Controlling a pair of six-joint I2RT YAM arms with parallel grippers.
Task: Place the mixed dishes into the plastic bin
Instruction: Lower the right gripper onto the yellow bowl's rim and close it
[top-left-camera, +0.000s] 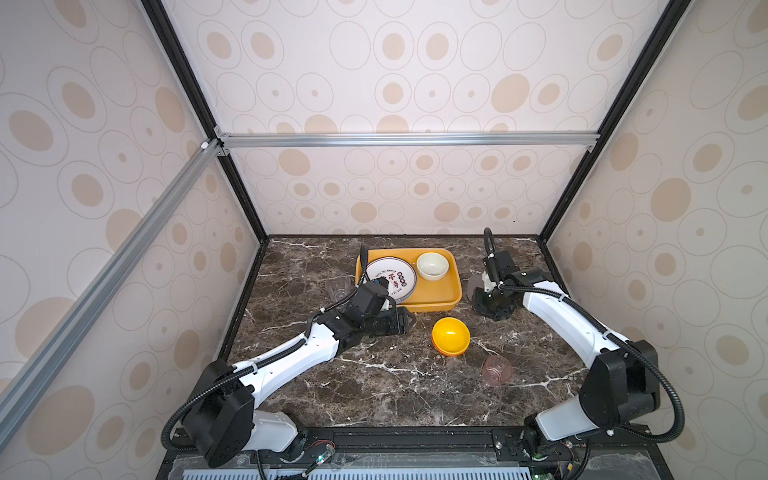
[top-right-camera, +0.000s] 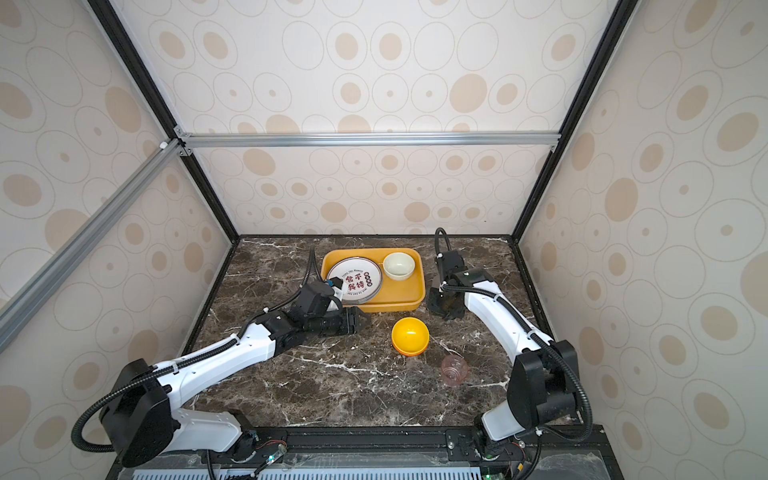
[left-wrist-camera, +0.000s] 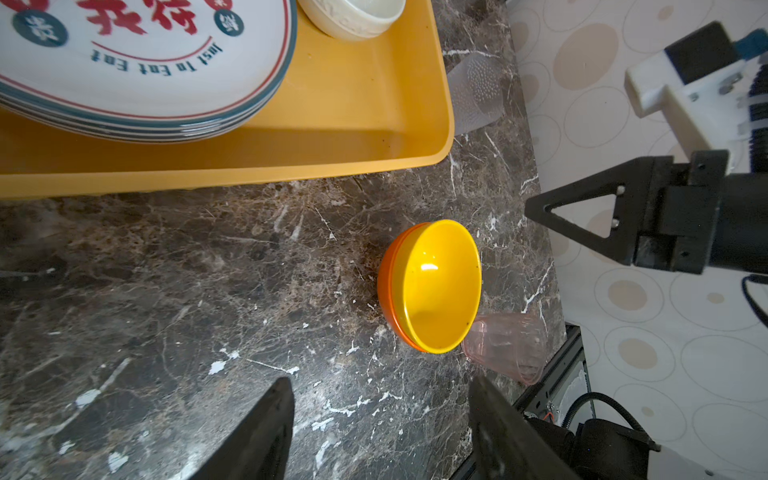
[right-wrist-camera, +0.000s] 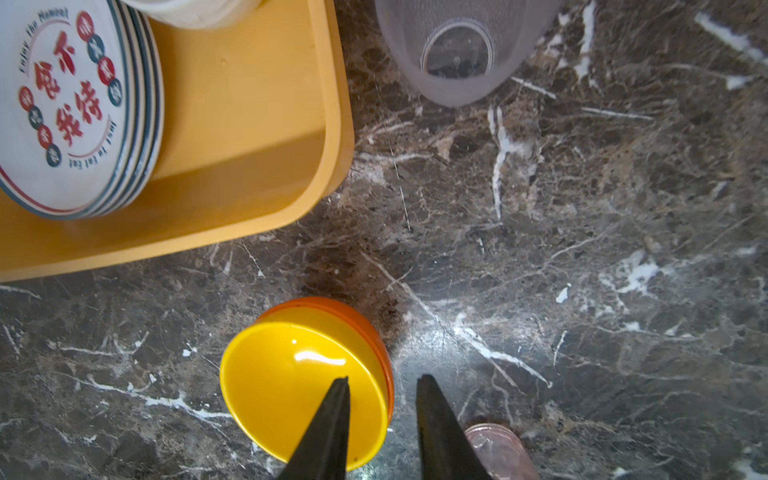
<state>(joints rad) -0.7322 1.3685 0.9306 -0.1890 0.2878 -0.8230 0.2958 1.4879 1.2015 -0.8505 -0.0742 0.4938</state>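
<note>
My gripper will lift the yellow bowl (top-left-camera: 451, 335) free and leave the orange bowl behind, because the yellow bowl's rim sits above the orange rim (right-wrist-camera: 365, 326).
The yellow-orange plastic bin (top-left-camera: 440, 297) (top-right-camera: 401, 293) holds a stack of white plates (top-left-camera: 390, 276) (right-wrist-camera: 70, 108) with red characters and a cream bowl (top-left-camera: 432, 265). On the marble in front of it, a yellow bowl nests in an orange bowl (top-left-camera: 451, 336) (left-wrist-camera: 436, 286) (right-wrist-camera: 299, 386). A pink cup (top-left-camera: 496, 370) (left-wrist-camera: 505, 345) lies nearer the front. A grey cup (top-left-camera: 475, 286) (right-wrist-camera: 457, 54) is right of the bin, a clear cup (top-left-camera: 337, 286) left of it. My left gripper (top-left-camera: 409, 321) (left-wrist-camera: 380, 380) is open and empty, left of the bowls. My right gripper (top-left-camera: 494, 313) (right-wrist-camera: 383, 378) hangs open and empty beside the grey cup.
Patterned walls and black frame posts enclose the dark marble table (top-left-camera: 374, 386) on three sides. Both arm bases stand at the front edge. Bare marble lies between the bowls and the front rail (top-left-camera: 415, 436).
</note>
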